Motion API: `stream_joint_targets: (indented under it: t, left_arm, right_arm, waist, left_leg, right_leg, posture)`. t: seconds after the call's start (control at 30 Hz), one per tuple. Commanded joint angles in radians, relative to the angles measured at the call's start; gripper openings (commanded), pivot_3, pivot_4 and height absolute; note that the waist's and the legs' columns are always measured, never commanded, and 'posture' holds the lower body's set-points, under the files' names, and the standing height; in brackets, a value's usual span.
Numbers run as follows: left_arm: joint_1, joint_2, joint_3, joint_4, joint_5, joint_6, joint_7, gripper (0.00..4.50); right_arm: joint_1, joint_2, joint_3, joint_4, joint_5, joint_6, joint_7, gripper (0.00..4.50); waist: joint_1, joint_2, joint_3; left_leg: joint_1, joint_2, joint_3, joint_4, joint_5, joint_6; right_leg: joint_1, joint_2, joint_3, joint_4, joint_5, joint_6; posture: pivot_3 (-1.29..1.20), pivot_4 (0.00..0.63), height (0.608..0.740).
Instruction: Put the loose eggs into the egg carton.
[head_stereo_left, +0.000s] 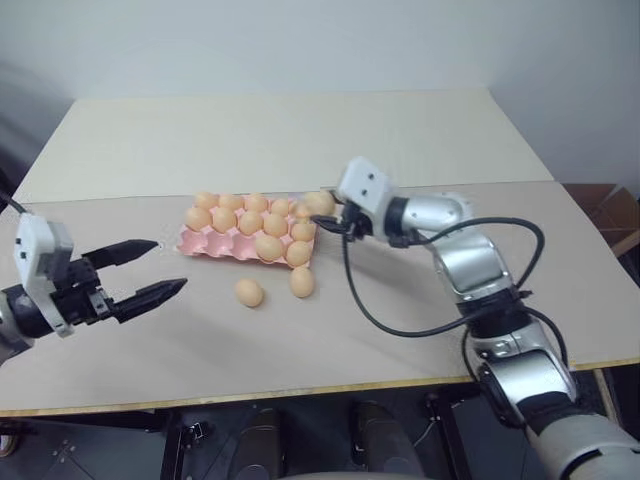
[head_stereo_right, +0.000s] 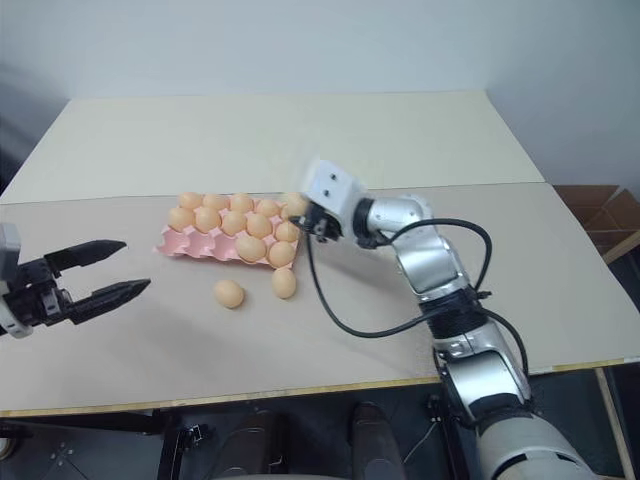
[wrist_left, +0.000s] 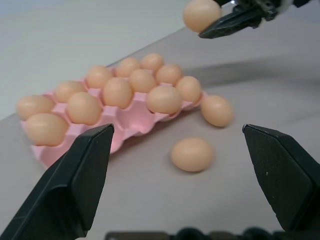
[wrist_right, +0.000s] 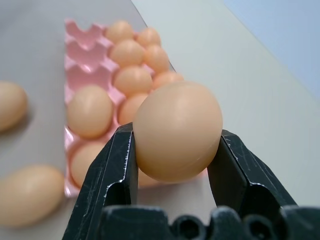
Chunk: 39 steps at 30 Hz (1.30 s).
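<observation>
My right gripper should keep going to the nearest empty cup (head_stereo_left: 243, 246), as the held egg (head_stereo_left: 319, 203) is higher than the carton's eggs. It should let go once the egg sits inside.
The pink egg carton (head_stereo_left: 192, 241) lies mid-table and holds several tan eggs, with bare cups (wrist_right: 82, 55) along one side. My right gripper (wrist_right: 176, 137) is shut on one egg (head_stereo_left: 320, 203) and holds it in the air just above the carton's right end. Two loose eggs rest on the table in front of the carton, one (head_stereo_left: 249, 292) to the left and one (head_stereo_left: 302, 282) close to the carton's edge. My left gripper (head_stereo_left: 168, 265) hovers open and empty to the left of them, pointing toward the carton.
The tabletop is two pale boards with a seam (head_stereo_left: 120, 197) behind the carton. A black cable (head_stereo_left: 370, 312) from my right arm loops over the table right of the loose eggs. A cardboard box (head_stereo_left: 610, 205) stands beyond the table's right edge.
</observation>
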Motion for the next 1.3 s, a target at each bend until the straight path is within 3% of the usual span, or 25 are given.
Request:
stream_joint_targets:
  t: [0.03, 0.3, 0.57, 0.77, 0.8, 1.1, 1.3]
  left_arm:
    - [0.017, -0.002, 0.037, -0.014, 0.001, -0.017, 0.005, 4.5]
    - [0.071, -0.018, 0.087, -0.062, -0.013, -0.006, 0.022, 4.5]
    - [0.119, -0.032, 0.104, -0.1, -0.006, -0.006, 0.043, 4.5]
    - [0.112, -0.025, 0.098, -0.095, -0.006, -0.005, 0.05, 4.5]
    - [0.114, -0.022, 0.098, -0.096, -0.007, -0.003, 0.046, 4.5]
    - [0.073, -0.004, 0.055, -0.079, -0.008, -0.005, 0.028, 4.5]
    - [0.039, 0.006, 0.022, -0.047, 0.031, -0.051, 0.007, 4.5]
  right_arm:
    - [-0.064, 0.085, 0.034, 0.073, -0.019, -0.032, -0.045, 1.88]
    - [-0.197, 0.283, 0.08, 0.423, -0.091, -0.129, -0.164, 1.88]
    - [-0.233, 0.361, 0.08, 0.57, -0.131, -0.177, -0.189, 1.88]
    - [-0.255, 0.384, 0.042, 0.521, -0.117, -0.155, -0.203, 3.61]
    - [-0.252, 0.376, 0.031, 0.479, -0.109, -0.137, -0.195, 3.94]
    - [-0.186, 0.239, -0.061, 0.126, -0.018, 0.02, -0.11, 3.94]
    - [-0.023, -0.043, -0.197, -0.207, 0.125, 0.139, 0.038, 3.94]
  waist:
    - [-0.004, 0.0, 0.0]
    - [-0.008, 0.0, 0.0]
    - [-0.008, -0.001, -0.001]
    - [-0.01, -0.001, -0.001]
    - [-0.009, -0.001, -0.001]
    - [0.0, -0.002, -0.001]
    - [0.013, -0.002, -0.001]
  left_leg:
    - [-0.001, 0.001, 0.0, 0.0, 0.0, 0.0]
    - [-0.001, 0.004, 0.001, 0.0, 0.0, -0.005]
    - [-0.008, 0.004, 0.001, 0.0, 0.0, -0.008]
    - [-0.008, 0.005, 0.001, 0.0, 0.001, -0.008]
    - [-0.008, 0.005, 0.001, 0.0, 0.001, -0.008]
    - [-0.009, 0.005, 0.001, 0.0, 0.001, -0.008]
    - [-0.009, 0.004, 0.001, 0.0, 0.001, -0.008]
  right_leg:
    - [0.0, 0.001, 0.0, 0.0, 0.0, -0.001]
    - [-0.004, 0.003, 0.0, 0.002, 0.001, -0.005]
    - [-0.012, 0.003, 0.0, 0.004, 0.002, -0.006]
    - [-0.014, 0.004, 0.0, 0.004, 0.002, -0.007]
    - [-0.014, 0.004, 0.0, 0.004, 0.002, -0.007]
    - [-0.014, 0.004, -0.001, 0.004, 0.002, -0.007]
    - [-0.013, 0.003, 0.0, 0.003, 0.002, -0.007]
  posture:
    - [0.0, 0.15, 0.74]
    - [0.0, 0.15, 0.74]
    - [0.0, 0.15, 0.74]
    - [0.0, 0.15, 0.74]
    - [0.0, 0.15, 0.74]
    - [0.0, 0.15, 0.74]
    - [0.0, 0.15, 0.74]
